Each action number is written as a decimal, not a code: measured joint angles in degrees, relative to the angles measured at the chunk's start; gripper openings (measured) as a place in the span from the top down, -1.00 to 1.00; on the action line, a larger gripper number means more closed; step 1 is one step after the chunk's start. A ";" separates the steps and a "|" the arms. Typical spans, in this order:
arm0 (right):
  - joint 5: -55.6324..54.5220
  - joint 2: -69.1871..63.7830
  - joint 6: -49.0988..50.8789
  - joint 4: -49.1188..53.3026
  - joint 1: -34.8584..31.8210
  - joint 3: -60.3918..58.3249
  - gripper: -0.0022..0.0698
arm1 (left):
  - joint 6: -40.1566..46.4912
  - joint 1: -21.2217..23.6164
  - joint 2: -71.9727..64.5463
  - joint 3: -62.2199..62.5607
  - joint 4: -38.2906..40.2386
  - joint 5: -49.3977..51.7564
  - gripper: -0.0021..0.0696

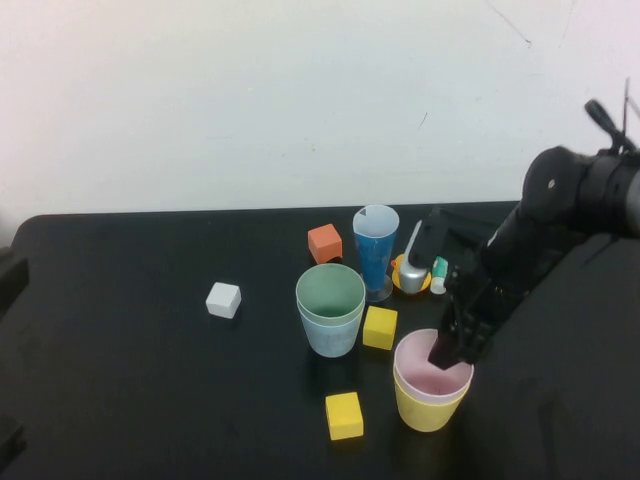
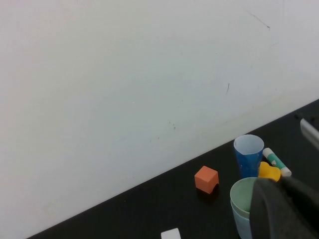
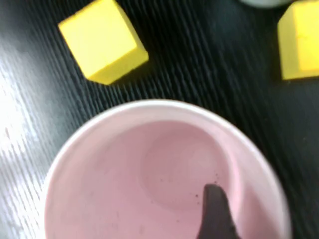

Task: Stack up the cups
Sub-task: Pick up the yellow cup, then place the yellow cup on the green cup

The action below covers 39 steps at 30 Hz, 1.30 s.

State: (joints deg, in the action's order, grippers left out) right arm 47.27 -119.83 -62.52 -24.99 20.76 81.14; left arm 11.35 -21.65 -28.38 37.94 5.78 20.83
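Only a narrow pink band (image 1: 431, 393) can be seen above the yellow cup (image 1: 425, 413). The yellow cup will come up too when I lift the pink cup.
The pink cup (image 1: 432, 378) sits nested inside the yellow cup (image 1: 425, 410) at the front right. The green cup (image 1: 330, 292) sits nested inside the light blue cup (image 1: 330, 338) at mid-table. My right gripper (image 1: 447, 350) is over the pink cup's far right rim and open. One finger (image 3: 215, 209) hangs inside the pink cup (image 3: 149, 169), a little off its wall; the other finger is hidden. My left gripper (image 2: 284, 209) just shows at the high view's left edge. In the left wrist view it shows as one dark mass without a gap, covering part of the green cup (image 2: 243, 194).
A tall blue glass (image 1: 376, 250), an orange cube (image 1: 324, 243), a yellow rubber duck (image 1: 410, 272) and a white tube (image 1: 439, 275) stand behind the cups. A white cube (image 1: 223, 300) lies left. Yellow cubes (image 1: 380, 327) (image 1: 344, 415) lie between and before the stacks.
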 joint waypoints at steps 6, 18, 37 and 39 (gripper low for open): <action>0.14 -3.11 0.00 -0.34 0.00 0.00 0.43 | 0.00 0.00 0.00 0.00 0.00 0.31 0.94; 19.00 -2.96 11.60 3.76 4.69 23.71 0.82 | 0.00 0.00 0.00 0.00 -0.17 3.34 0.94; 16.21 -15.17 18.63 14.05 10.14 43.55 0.82 | -0.08 0.00 0.00 0.00 0.16 5.91 0.94; 16.08 -15.20 18.50 13.96 10.14 43.51 0.76 | -0.17 0.00 0.00 0.00 0.16 5.91 0.94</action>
State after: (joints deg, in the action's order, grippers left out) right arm 63.35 -135.04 -44.02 -11.04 30.90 124.66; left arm 11.19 -21.65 -28.38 37.94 5.94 26.74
